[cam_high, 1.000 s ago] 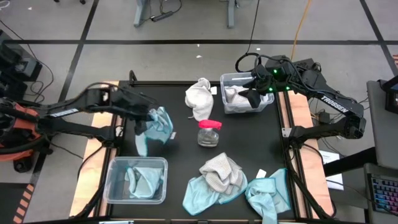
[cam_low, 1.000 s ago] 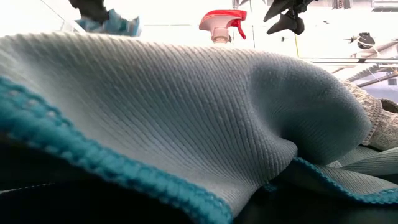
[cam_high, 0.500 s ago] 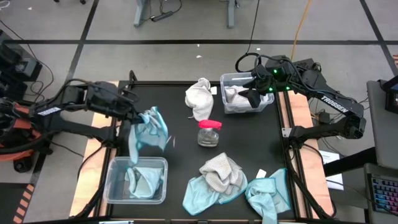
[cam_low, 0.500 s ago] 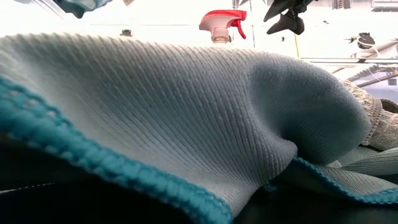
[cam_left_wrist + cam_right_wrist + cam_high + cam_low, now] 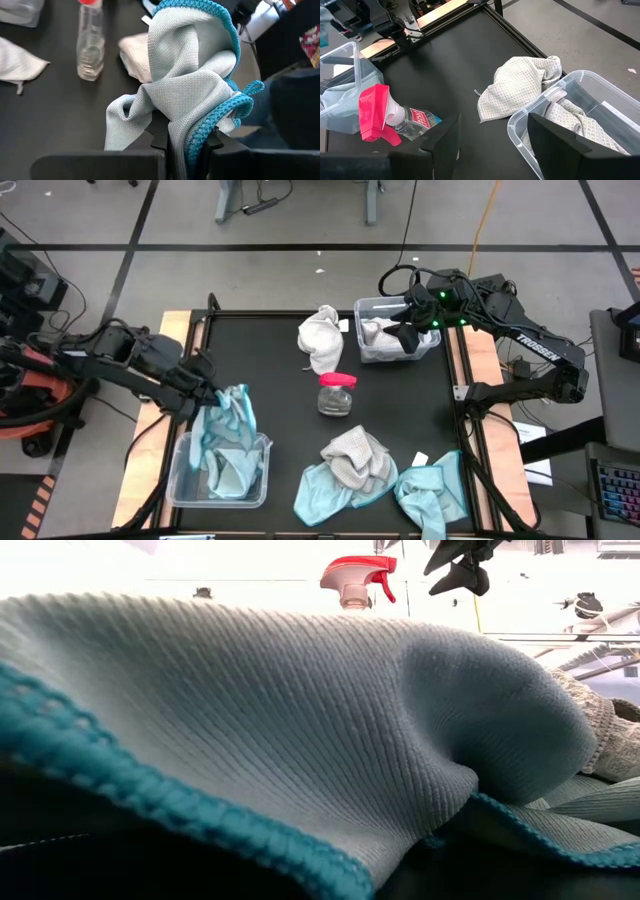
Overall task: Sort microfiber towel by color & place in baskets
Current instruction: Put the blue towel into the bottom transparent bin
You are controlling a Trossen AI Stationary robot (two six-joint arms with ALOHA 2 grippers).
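Observation:
My left gripper should continue to lower the light blue towel (image 5: 234,418) until it sits inside the basket's rim, because it matches the blue towel in the open near basket (image 5: 218,478).
My left gripper (image 5: 212,393) is shut on a light blue towel with a teal hem (image 5: 228,418), over the far rim of the near left basket (image 5: 182,480). That basket holds another blue towel (image 5: 230,473). My right gripper (image 5: 408,336) hangs open above the far right basket (image 5: 430,345), which holds a grey towel (image 5: 382,335). A white-grey towel (image 5: 321,338) lies on the black table beside that basket. At the near edge a grey towel (image 5: 358,455) rests on a blue one (image 5: 325,495), with another blue towel (image 5: 432,492) to its right. My left gripper pinches a bunched part of the blue towel (image 5: 182,135) between its two fingers, several layers, with the teal hem (image 5: 210,125) against one finger. The fingers slant down from the table's left side. The towel hangs slack below them; whether its lower end (image 5: 240,448) touches the basket I cannot tell.
A clear spray bottle with a pink-red trigger head (image 5: 337,393) stands at mid-table. In the low view a blue towel (image 5: 300,720) fills nearly the whole picture. Wooden strips (image 5: 172,325) run along both table sides.
My left gripper has swung from the table's middle left toward the near left corner, carrying the blue towel lifted clear, and has risen out of the low view. The towel now hangs over the near left basket's far rim. My right arm has kept still.

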